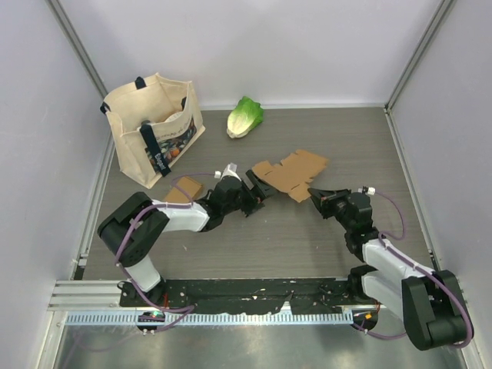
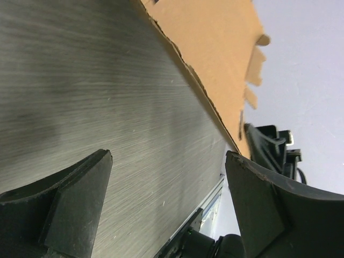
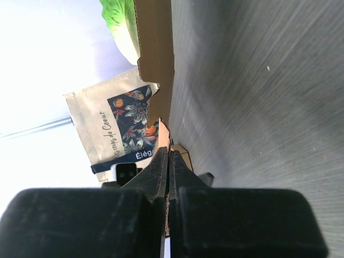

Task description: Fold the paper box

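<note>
The blank [image 1: 298, 171] lies at a slant between the robot's arms, so the left gripper should take hold of the corner [image 1: 261, 169] next to it and turn the blank straight while the right gripper lets go of the blank's edge.
The paper box is a flat brown cardboard blank [image 1: 289, 174] held up at a tilt over the dark table in the middle. My right gripper [image 1: 316, 195] is shut on the blank's near right edge; in the right wrist view the cardboard [image 3: 156, 54] runs edge-on between the closed jaws of the gripper [image 3: 169, 156]. My left gripper [image 1: 258, 197] is open and empty at the blank's near left corner. In the left wrist view the gripper [image 2: 169, 161] has both fingers spread low over bare table, and the blank [image 2: 215, 48] lies just beyond them.
A canvas tote bag [image 1: 154, 127] stands at the back left. A green lettuce [image 1: 244, 117] lies by the back wall. A small brown box [image 1: 184, 189] sits beside the left arm. Walls and metal rails close in the table [image 1: 231, 246] on all sides.
</note>
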Action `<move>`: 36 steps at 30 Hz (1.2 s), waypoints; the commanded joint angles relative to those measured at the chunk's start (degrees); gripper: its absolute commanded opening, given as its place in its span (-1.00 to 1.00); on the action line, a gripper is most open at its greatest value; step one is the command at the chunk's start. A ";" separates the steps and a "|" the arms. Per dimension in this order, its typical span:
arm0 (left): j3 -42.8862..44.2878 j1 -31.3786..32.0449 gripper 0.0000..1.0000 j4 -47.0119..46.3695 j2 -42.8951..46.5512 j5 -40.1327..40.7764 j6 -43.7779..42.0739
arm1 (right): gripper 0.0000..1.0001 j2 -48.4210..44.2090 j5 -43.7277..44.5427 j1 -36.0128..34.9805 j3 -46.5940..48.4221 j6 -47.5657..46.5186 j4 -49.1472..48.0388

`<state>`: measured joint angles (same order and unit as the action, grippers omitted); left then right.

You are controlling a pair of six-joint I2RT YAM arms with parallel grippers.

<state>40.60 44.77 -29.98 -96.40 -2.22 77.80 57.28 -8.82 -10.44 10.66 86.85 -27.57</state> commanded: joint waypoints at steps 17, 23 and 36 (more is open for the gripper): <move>3.43 1.28 0.74 0.71 5.18 3.55 -5.56 | -0.97 -9.28 1.88 -1.51 -2.66 4.20 5.07; 2.47 1.45 0.69 -4.04 2.71 2.48 -1.25 | -0.97 -11.66 2.76 -1.96 -3.79 5.52 6.39; 3.53 0.76 -0.67 -7.12 -0.46 -1.91 -4.23 | -0.36 -14.74 -2.94 -2.83 -2.23 -4.46 13.83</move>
<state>43.20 46.11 -34.06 -98.06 -2.33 77.21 44.47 -8.12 -12.99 5.34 90.96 -18.79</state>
